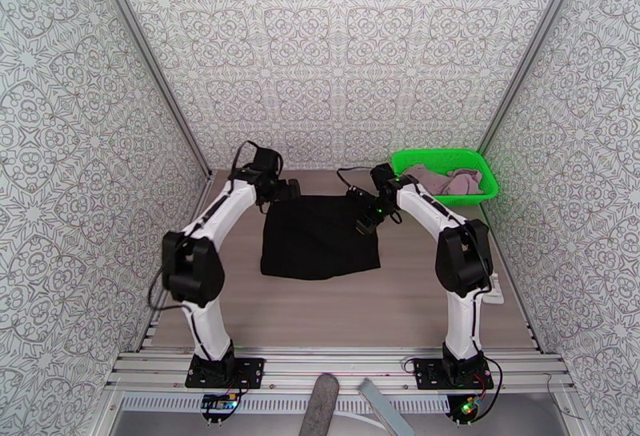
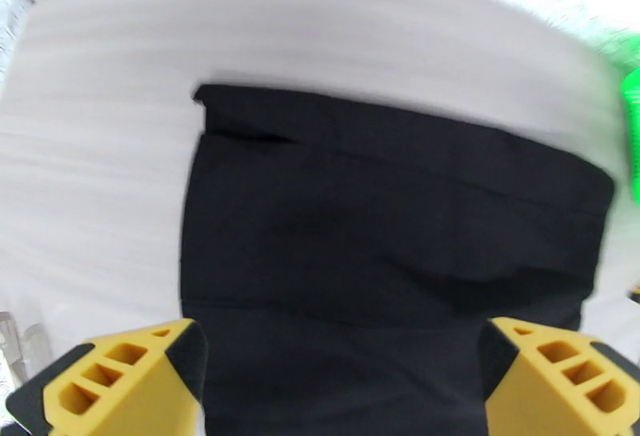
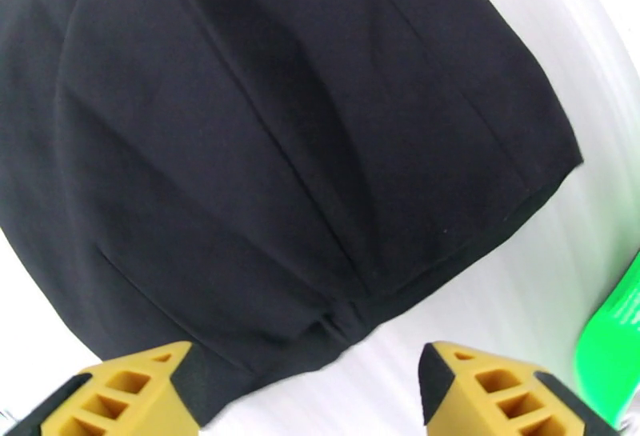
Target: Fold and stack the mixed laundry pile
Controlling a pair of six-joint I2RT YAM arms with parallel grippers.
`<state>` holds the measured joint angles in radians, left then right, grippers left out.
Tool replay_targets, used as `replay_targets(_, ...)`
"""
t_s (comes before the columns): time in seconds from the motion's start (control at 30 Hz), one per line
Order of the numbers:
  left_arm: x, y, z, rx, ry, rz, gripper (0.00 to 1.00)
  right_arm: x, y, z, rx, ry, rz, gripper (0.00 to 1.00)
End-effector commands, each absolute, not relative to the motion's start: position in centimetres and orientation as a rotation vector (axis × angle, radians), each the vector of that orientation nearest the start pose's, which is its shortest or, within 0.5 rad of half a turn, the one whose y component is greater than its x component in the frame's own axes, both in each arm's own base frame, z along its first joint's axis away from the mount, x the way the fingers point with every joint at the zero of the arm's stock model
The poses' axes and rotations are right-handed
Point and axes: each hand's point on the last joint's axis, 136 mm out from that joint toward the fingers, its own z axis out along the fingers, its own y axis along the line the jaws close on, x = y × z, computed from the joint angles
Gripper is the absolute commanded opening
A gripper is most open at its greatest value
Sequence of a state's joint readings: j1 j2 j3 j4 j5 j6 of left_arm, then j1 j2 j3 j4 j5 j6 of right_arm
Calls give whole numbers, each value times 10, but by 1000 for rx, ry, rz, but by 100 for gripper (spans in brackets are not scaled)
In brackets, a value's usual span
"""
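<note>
My grippers will have the black garment (image 1: 321, 240) hanging limp and pulling smooth between them when I lift its far side, because long soft creases (image 3: 296, 169) run through it.
The black garment (image 1: 320, 238) lies spread flat in the middle of the table, roughly square. My left gripper (image 1: 286, 190) hovers at its far left corner, and in the left wrist view its yellow fingers (image 2: 128, 378) stand wide apart over the black cloth (image 2: 384, 254), holding nothing. My right gripper (image 1: 368, 222) hangs over the garment's far right corner, open, with the black cloth (image 3: 280, 150) below its fingers (image 3: 120, 390). The dusty pink garment (image 1: 448, 180) lies bunched inside the green basket.
The green mesh basket (image 1: 478, 162) stands at the back right corner, close to the right arm. Patterned walls close in the table on three sides. Bare tabletop (image 1: 336, 310) lies between the black garment and the arm bases.
</note>
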<state>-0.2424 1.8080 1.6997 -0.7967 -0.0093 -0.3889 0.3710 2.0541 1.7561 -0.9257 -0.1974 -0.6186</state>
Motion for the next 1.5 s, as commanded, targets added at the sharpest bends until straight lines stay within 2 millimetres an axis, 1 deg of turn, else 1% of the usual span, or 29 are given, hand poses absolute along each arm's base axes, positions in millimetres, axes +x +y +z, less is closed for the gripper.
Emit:
replay_targets(0.0, 440, -105, 210, -192, 2530, -196, 95, 431, 210, 84, -1566, 2306, 134, 75)
replay_targets(0.13, 415, -99, 222, -195, 2524, -184, 96, 438, 218, 79, -1607, 2268, 150, 76)
replay_targets(0.2, 404, -95, 227, -196, 2522, -178, 98, 441, 223, 74, -1637, 2261, 159, 76)
replay_targets(0.3, 389, -91, 234, -192, 2522, -168, 99, 443, 234, 67, -1683, 2243, 177, 76)
replay_targets(0.4, 378, -88, 238, -189, 2518, -164, 99, 446, 248, 61, -1718, 2216, 188, 76)
replay_targets(0.47, 372, -86, 240, -190, 2521, -158, 99, 452, 254, 58, -1721, 2207, 182, 76)
replay_targets(0.57, 365, -83, 243, -191, 2520, -150, 99, 461, 260, 56, -1707, 2203, 177, 72)
replay_targets(0.6, 362, -83, 244, -189, 2521, -150, 99, 462, 263, 55, -1710, 2199, 182, 69)
replay_targets(0.63, 360, -82, 245, -190, 2520, -151, 99, 463, 263, 54, -1709, 2200, 182, 62)
replay_targets(0.67, 358, -82, 245, -188, 2524, -153, 99, 464, 265, 55, -1709, 2196, 180, 48)
replay_targets(0.7, 355, -82, 244, -189, 2527, -156, 99, 464, 265, 56, -1708, 2192, 176, 38)
replay_targets(0.73, 353, -82, 243, -196, 2531, -156, 99, 463, 266, 58, -1706, 2192, 175, 30)
replay_targets(0.83, 347, -80, 232, -223, 2560, -157, 98, 463, 266, 71, -1679, 2190, 156, 1)
replay_targets(0.93, 344, -77, 211, -292, 2607, -144, 97, 461, 265, 92, -1641, 2179, 153, 0)
replay_targets(1.03, 343, -73, 183, -390, 2667, -141, 94, 459, 266, 118, -1590, 2140, 144, 0)
replay_targets(1.1, 347, -70, 163, -460, 2702, -155, 92, 458, 267, 137, -1560, 2101, 139, 0)
replay_targets(1.17, 354, -67, 146, -524, 2720, -179, 90, 455, 268, 152, -1538, 2072, 139, 0)
replay_targets(1.23, 363, -64, 133, -558, 2731, -181, 88, 452, 269, 163, -1525, 2050, 142, 0)
replay_targets(1.3, 377, -61, 119, -577, 2745, -165, 87, 451, 269, 167, -1522, 2046, 140, 0)
replay_targets(1.37, 391, -62, 105, -569, 2765, -166, 85, 450, 268, 167, -1522, 2052, 141, 0)
replay_targets(1.4, 399, -64, 98, -548, 2779, -160, 80, 449, 269, 164, -1528, 2057, 142, 0)
replay_targets(1.47, 413, -66, 92, -482, 2792, -130, 64, 449, 269, 159, -1535, 2069, 143, 0)
